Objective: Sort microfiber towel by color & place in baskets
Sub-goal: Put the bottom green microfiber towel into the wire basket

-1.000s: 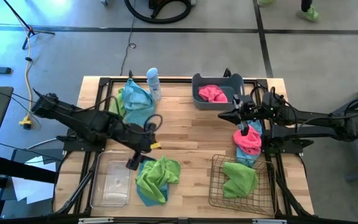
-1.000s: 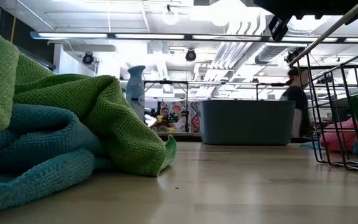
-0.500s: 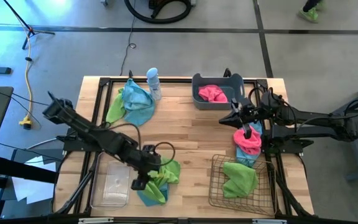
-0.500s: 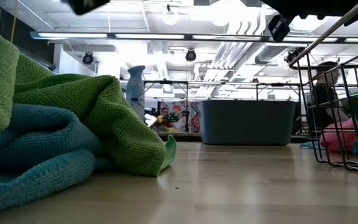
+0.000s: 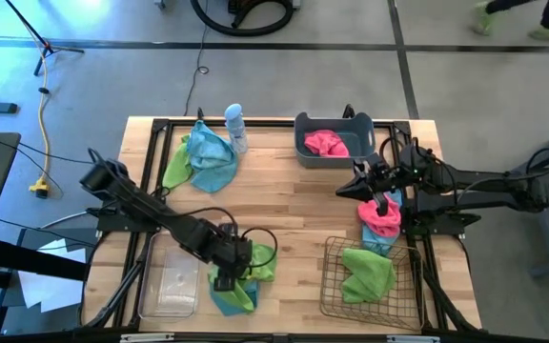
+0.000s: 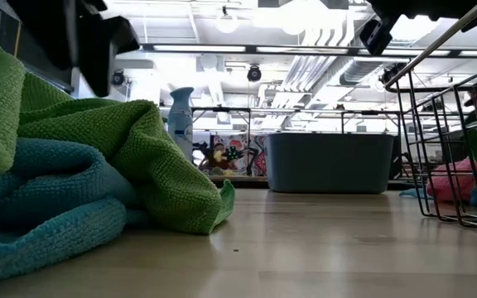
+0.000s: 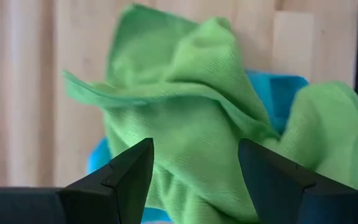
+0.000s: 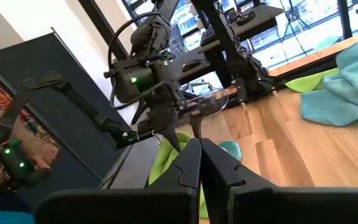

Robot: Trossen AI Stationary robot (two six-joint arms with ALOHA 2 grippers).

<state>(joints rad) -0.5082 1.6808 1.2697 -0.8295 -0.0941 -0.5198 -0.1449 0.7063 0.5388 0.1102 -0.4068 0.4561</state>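
Observation:
My left gripper should go on moving down, because only the green towel's folds (image 7: 188, 134) are between its open fingers, above the teal-blue towel. It should go on until the fingers close on those folds (image 7: 196, 177).
A lime green towel (image 5: 253, 264) lies crumpled on a teal-blue one (image 5: 229, 297) near the table's near edge. My left gripper (image 7: 194, 180) hangs open just above the green towel (image 7: 185, 106), one finger on each side of its raised folds. In the low view the gripper (image 6: 89, 41) shows above the heap (image 6: 98, 165). My right gripper (image 8: 194, 163) is shut with nothing between its fingers. It hovers at the table's right (image 5: 348, 188), beside a pink towel (image 5: 382, 219) that lies on a teal one.
The clear bin (image 5: 172, 281) stands left of the near heap and the wire basket (image 5: 370, 278), holding a green towel, right of it. The grey-blue tub (image 5: 334, 140) at the far edge holds a pink towel. Another teal and green heap (image 5: 205, 157) lies beside a bottle (image 5: 234, 127).
My left gripper has swung from the table's middle toward the near edge and come down over the green and teal heap beside the clear bin. My right gripper has hardly moved. The towels lie as before.

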